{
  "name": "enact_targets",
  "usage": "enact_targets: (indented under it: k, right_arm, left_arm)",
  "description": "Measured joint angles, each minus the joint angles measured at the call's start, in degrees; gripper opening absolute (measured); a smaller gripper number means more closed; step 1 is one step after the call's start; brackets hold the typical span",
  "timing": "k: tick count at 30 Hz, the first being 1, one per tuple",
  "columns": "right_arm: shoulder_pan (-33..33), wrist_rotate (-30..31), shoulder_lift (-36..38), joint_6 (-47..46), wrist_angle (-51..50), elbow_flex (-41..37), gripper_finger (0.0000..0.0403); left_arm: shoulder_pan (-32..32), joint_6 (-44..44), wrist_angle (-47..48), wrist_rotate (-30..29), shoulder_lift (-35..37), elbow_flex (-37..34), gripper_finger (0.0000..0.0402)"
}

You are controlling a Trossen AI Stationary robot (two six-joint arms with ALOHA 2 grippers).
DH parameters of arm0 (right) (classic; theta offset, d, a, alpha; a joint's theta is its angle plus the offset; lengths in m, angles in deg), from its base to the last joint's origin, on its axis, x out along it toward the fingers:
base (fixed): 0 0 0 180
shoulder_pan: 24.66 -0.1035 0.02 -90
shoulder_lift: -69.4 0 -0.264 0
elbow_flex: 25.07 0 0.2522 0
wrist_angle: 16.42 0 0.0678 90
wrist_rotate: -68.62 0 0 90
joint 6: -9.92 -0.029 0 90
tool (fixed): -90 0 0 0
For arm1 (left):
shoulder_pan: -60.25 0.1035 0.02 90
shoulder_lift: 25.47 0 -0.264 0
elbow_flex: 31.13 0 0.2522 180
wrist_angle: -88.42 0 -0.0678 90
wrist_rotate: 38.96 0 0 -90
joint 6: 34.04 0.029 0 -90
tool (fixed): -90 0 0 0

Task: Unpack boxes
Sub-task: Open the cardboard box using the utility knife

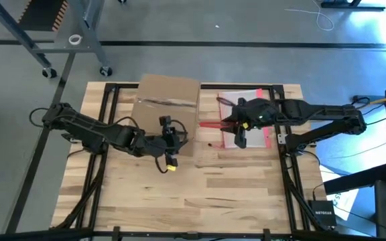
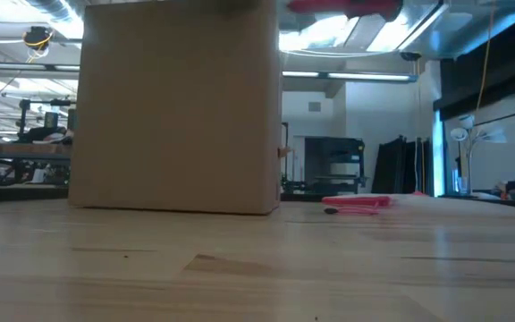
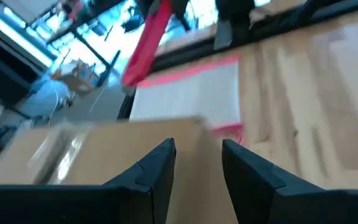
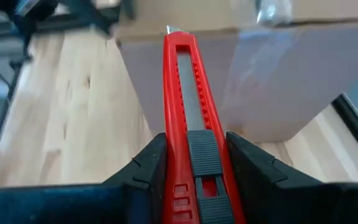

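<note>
My left gripper needs to turn the box, because the taped seam's other end (image 1: pixel 141 100) lies across the box from my right gripper's knife. The left gripper should first back off to that side (image 1: pixel 136 112) of the box.
The brown cardboard box (image 1: pixel 168 107) stands on its base at the table's far middle, its top seam taped; it fills the left of the low view (image 2: pixel 177 107). My left gripper (image 1: pixel 174 137) (image 3: pixel 197 149) is open over the box's near right part. My right gripper (image 1: pixel 232 124) (image 4: pixel 194 140) is just right of the box, shut on a red utility knife (image 1: pixel 212 124) whose blade tip (image 4: pixel 169 29) points at the box's right side. A clear pouch with a pink edge (image 1: pixel 250 110) (image 3: pixel 191 93) lies flat under the right arm. My right gripper pinches the red knife's handle (image 4: pixel 191 155) between its two fingers, roughly level, coming from the table's right. The fingers lie along the knife, which sticks out ahead of them toward the box, lifted clear of the table. Whether my left gripper touches the box, I cannot tell.
Black frame rails (image 1: pixel 109 134) run along the table's left and right sides and its far edge. Bare wood (image 1: pixel 193 194) lies on the near half. A small yellow part (image 1: pixel 171 167) hangs by the left wrist cable.
</note>
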State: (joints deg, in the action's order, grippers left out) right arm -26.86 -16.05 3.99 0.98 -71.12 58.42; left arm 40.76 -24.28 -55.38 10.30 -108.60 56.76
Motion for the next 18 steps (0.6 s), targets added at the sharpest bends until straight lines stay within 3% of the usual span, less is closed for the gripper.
enact_targets:
  k: [4, 8, 13, 18]
  right_arm:
    - [-3.84, 0.55, 1.37, -2.45, -2.36, -0.21, 0.0133]
    - [-9.77, 1.86, 1.22, -5.0, -2.92, -3.8, 0.0133]
    - [-15.56, 4.25, -0.35, -7.48, 9.16, -16.68, 0.0133]
    - [-19.01, 5.87, -3.97, -9.51, 30.44, -31.58, 0.0133]
  left_arm:
    - [-2.49, -5.6, 9.81, -3.79, 4.7, 4.95, 0.0127]
    - [-3.36, -25.57, 29.45, -5.91, 9.58, 6.55, 0.0127]
    - [-4.15, -46.58, 46.76, -7.21, 15.9, 6.66, 0.0127]
    - [-2.97, -57.45, 57.53, -10.08, 17.84, 6.58, 0.0127]
